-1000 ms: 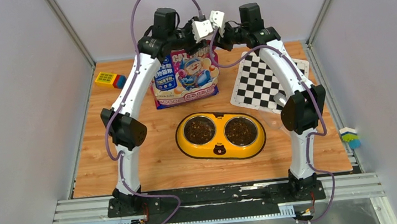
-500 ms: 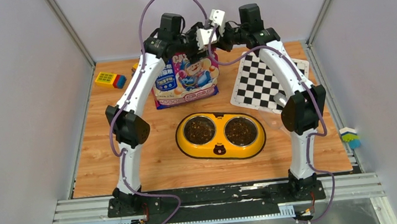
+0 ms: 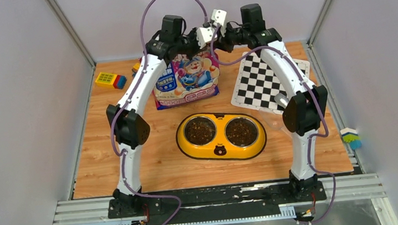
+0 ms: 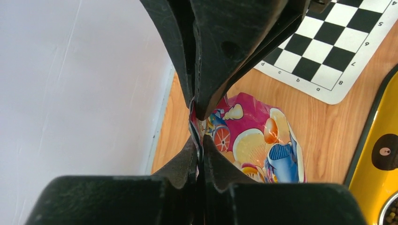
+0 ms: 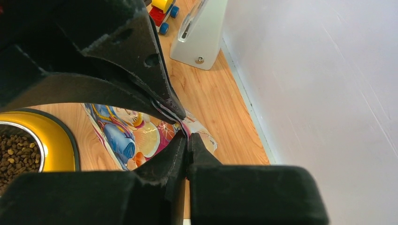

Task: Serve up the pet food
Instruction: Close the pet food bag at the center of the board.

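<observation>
The same end of the bag's top edge (image 4: 199,135) is crowded by both grippers, so my left gripper should open and move along toward the bag's blue end (image 3: 165,71).
The glossy pink-purple cat food bag (image 3: 186,80) stands upright at the back of the table. My left gripper (image 4: 198,145) is shut on the bag's top edge (image 4: 253,140). My right gripper (image 5: 186,137) is shut on the same top edge (image 5: 136,136), close beside the left one. The pet food (image 3: 200,130) shows as dark brown kibble in both steel bowls of the yellow feeder (image 3: 222,150), in front of the bag. One bowl of kibble (image 5: 16,154) also appears in the right wrist view.
A black-and-white chessboard mat (image 3: 269,80) lies right of the bag. A yellow and blue toy block (image 3: 109,79) sits at the back left. White walls close in the back and both sides. A small coloured object (image 3: 351,137) lies beyond the right rail.
My left gripper has come in to the bag's top and gone from open to shut on its edge. The right gripper and the bag have stayed put.
</observation>
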Robot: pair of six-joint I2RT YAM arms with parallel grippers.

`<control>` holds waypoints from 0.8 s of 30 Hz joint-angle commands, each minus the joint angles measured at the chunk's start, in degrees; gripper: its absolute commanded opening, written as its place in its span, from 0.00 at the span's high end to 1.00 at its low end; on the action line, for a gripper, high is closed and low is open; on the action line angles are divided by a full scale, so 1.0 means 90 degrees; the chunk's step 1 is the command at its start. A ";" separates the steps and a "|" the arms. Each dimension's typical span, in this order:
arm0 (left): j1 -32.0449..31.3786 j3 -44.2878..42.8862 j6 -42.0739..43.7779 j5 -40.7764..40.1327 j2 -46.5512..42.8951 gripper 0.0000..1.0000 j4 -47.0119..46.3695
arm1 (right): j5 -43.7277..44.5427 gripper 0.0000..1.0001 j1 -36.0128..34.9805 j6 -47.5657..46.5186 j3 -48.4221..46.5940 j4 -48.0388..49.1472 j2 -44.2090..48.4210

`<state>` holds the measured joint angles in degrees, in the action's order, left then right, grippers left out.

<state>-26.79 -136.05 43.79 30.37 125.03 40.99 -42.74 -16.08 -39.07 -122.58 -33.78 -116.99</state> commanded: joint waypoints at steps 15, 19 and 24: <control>0.0384 0.0885 -0.0511 -0.1206 -0.1038 0.57 -0.0179 | 0.0164 1.00 0.0105 0.0711 0.0112 0.0841 0.0642; 0.0497 0.0937 -0.0425 -0.1211 -0.1011 0.95 -0.0061 | 0.0136 1.00 0.0101 0.0750 0.0147 0.0852 0.0660; 0.0625 0.0967 -0.0453 -0.1115 -0.1020 1.00 -0.0046 | 0.0185 1.00 0.0102 0.0745 0.0173 0.0856 0.0663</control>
<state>-24.99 -127.81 38.63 24.43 119.04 39.86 -41.47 -16.29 -33.89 -120.16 -29.71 -116.22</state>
